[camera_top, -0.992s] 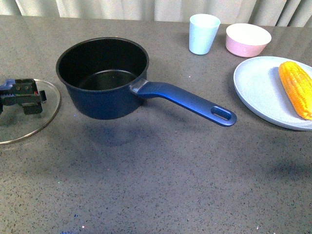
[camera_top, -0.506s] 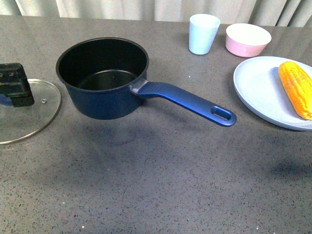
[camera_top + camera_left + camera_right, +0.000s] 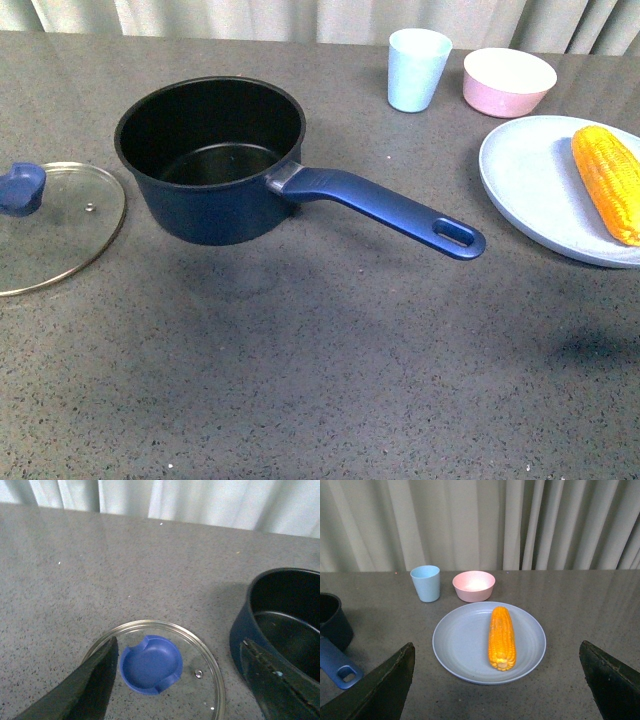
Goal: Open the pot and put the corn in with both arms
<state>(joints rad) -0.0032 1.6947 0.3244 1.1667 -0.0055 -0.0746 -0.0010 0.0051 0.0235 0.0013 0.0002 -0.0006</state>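
Note:
The corn seems shorter than the pot's wide opening, so it will lie completely inside the pot's rim when the robot lowers it in.
The navy pot stands open on the table, its long handle pointing front-right. Its glass lid with the blue knob lies flat to the pot's left. The corn lies on a pale blue plate at the right. Neither arm shows in the front view. In the left wrist view my left gripper is open above the lid and its knob, beside the pot. In the right wrist view my right gripper is open, above and short of the corn.
A pale blue cup and a pink bowl stand at the back, behind the plate. Curtains hang behind the table's far edge. The cup and bowl also show in the right wrist view.
My left gripper let go of the lid's knob and drew away to the left, out of the front view. The lid stays flat on the table. Pot and corn have not moved.

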